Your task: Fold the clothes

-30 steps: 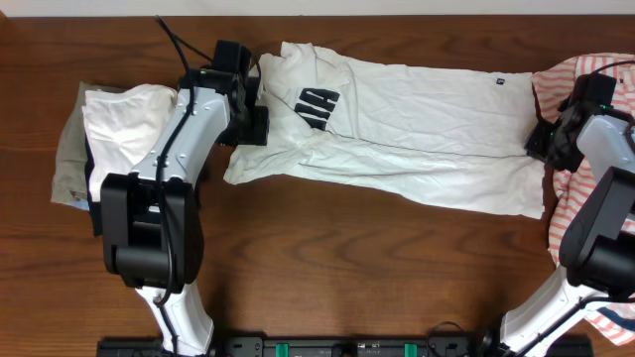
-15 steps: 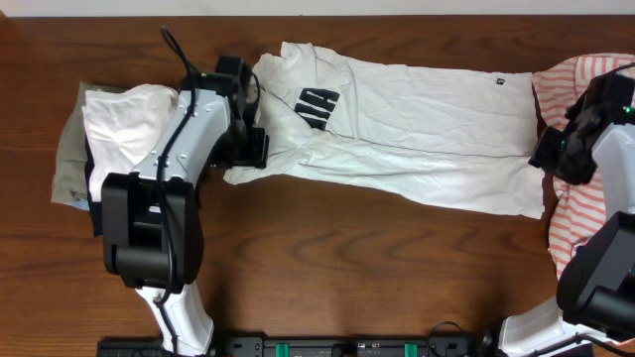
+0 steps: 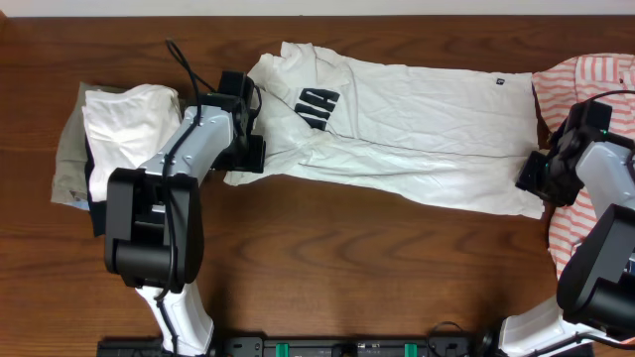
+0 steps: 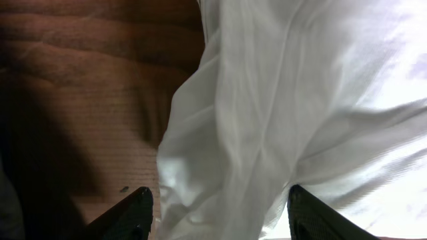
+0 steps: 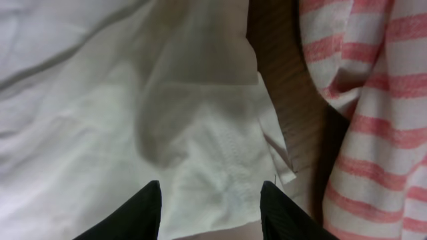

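I should pull the T-shirt's corner [image 3: 237, 179] tight with my left gripper while my right gripper holds the opposite corner, because the white T-shirt's lower edge [image 3: 285, 164] is bunched up near my left gripper.
A white T-shirt [image 3: 417, 124] with a black print lies spread lengthwise across the middle of the table, folded in half. My left gripper [image 3: 253, 154] is open over its lower left corner; the white cloth [image 4: 267, 120] lies between the open fingers [image 4: 217, 210]. My right gripper [image 3: 534, 177] is open over the shirt's lower right corner; the hem [image 5: 220, 167] lies between its fingers [image 5: 210, 210]. Neither gripper has closed on the cloth.
A pile of folded clothes [image 3: 114, 129], white on olive, lies at the left. A red-and-white striped garment [image 3: 595, 149] lies at the right edge, also in the right wrist view [image 5: 373, 100]. Bare brown table [image 3: 357, 268] lies in front.
My left gripper moved slightly down along the shirt's left edge. My right gripper moved down and left from beside the striped garment to the shirt's lower right corner.
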You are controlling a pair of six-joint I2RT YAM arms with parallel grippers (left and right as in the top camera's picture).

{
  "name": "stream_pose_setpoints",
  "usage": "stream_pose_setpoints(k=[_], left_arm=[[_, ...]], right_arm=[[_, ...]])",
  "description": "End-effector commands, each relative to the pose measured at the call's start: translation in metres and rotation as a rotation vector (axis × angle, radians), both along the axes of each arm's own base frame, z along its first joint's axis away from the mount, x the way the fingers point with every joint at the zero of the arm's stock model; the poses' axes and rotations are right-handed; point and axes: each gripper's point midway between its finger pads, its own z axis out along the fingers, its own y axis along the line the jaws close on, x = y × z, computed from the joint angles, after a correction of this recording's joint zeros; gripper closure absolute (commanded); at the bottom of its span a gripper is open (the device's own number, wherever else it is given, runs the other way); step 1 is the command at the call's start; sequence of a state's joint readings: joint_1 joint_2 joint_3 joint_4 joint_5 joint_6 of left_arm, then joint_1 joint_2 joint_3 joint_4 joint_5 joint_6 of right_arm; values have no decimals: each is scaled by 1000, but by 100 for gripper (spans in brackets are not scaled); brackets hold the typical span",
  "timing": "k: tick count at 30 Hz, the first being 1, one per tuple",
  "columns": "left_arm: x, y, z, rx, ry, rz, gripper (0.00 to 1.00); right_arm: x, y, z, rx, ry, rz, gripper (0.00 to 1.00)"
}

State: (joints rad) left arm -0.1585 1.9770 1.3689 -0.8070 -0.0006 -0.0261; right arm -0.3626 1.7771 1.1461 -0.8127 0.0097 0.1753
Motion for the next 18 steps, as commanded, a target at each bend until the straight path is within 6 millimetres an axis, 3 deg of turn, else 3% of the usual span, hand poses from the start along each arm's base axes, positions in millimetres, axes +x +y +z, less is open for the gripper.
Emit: stream_pose_setpoints(k=[1,14,18], left_arm=[[-1,4,-3,21,9,5,36],[-6,5,-4,24,30,5,37],[-8,6,-4,26,39,4,51]], right_arm=[[-8,-1,-11,-15,27,-4,53],[-19,-1,-39,-44,14,-8,45],[-20,-1,-46,-49,1,-9,47]])
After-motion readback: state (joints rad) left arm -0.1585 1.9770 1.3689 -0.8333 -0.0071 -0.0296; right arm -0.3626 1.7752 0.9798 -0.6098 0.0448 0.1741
